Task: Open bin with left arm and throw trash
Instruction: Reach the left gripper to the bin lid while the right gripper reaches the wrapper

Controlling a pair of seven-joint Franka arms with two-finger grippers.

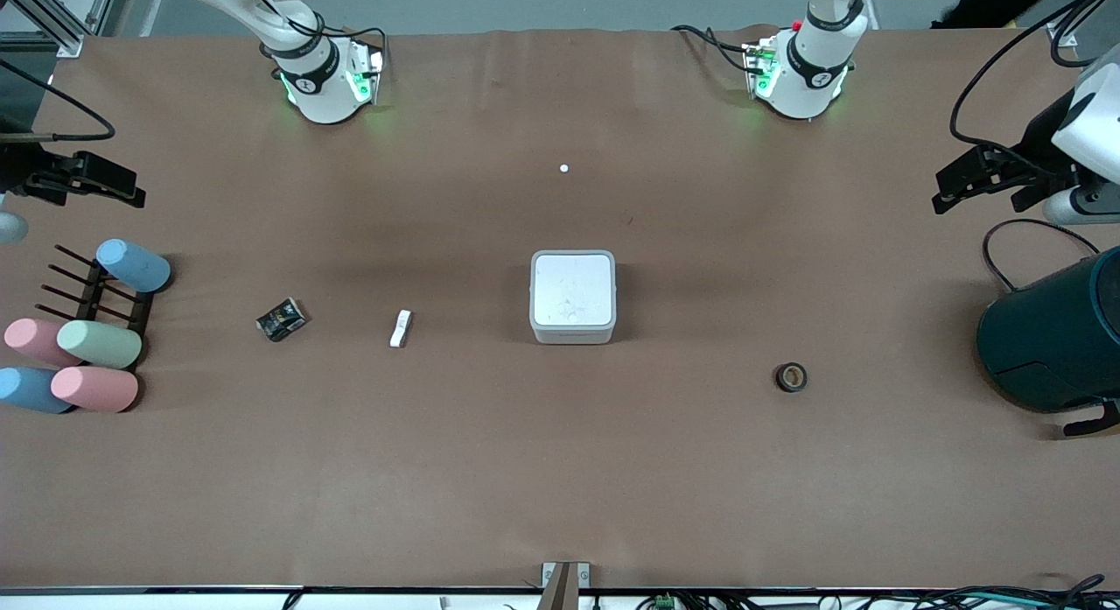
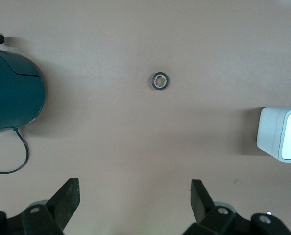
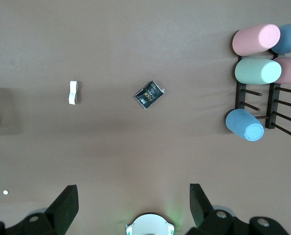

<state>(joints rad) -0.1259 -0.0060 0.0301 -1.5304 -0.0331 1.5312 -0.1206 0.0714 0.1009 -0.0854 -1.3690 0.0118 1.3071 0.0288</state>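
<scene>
The flat lid point(image 1: 572, 288) lies level inside the bin's rim point(image 1: 572, 326), so I expect it to swing up and stay standing once I open the bin.
The bin point(image 1: 573, 297) is a small square white-grey box in the middle of the table, its flat lid shut; its edge shows in the left wrist view point(image 2: 281, 134). The black wrapper point(image 1: 282, 319) point(image 3: 149, 94) and the white stick point(image 1: 400, 328) point(image 3: 73, 92) lie beside it toward the right arm's end. The dark tape ring point(image 1: 791, 377) point(image 2: 160, 81) lies toward the left arm's end, nearer the front camera. My left gripper point(image 1: 962, 179) point(image 2: 134, 196) is open and empty, high over the left arm's end. My right gripper point(image 1: 114, 183) point(image 3: 133, 200) is open and empty, high over the right arm's end.
A large dark teal cylinder point(image 1: 1054, 334) point(image 2: 13, 95) lies at the left arm's end with a black cable. Several pastel cylinders point(image 1: 87, 343) point(image 3: 258, 68) lie on and around a black peg rack point(image 1: 92, 295) at the right arm's end. A tiny white dot point(image 1: 563, 168) sits between the bases.
</scene>
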